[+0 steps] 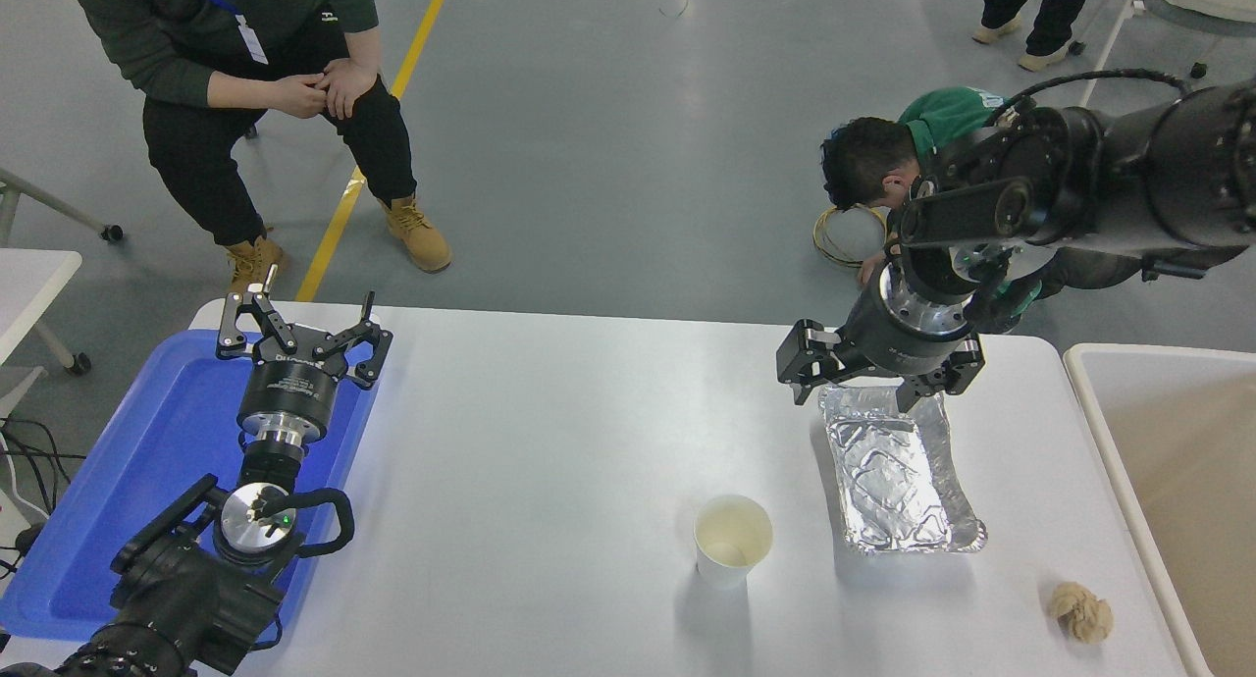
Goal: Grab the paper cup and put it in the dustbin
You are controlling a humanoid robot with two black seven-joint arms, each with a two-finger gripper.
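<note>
The white paper cup (pixel 725 561) should be empty when I carry it to the dustbin, because only plain cream inside (pixel 733 534) can be seen through the cup's opening.
The white paper cup (pixel 732 539) stands upright on the white table (pixel 549 442), right of centre near the front, its cream inside showing. The dustbin (pixel 1168 461), off-white rim and beige inside, stands past the table's right edge. My right gripper (pixel 875 381) hangs open and empty over the far end of the foil tray, well beyond and to the right of the cup. My left gripper (pixel 299 326) is open and empty, parked over the blue tray at the lower left.
A crinkled silver foil tray (pixel 898 471) lies just right of the cup. A crumpled brownish paper ball (pixel 1079 612) sits at the front right. A flat blue tray (pixel 147 461) lies at the left. One person sits beyond the far left; another in green crouches behind my right arm.
</note>
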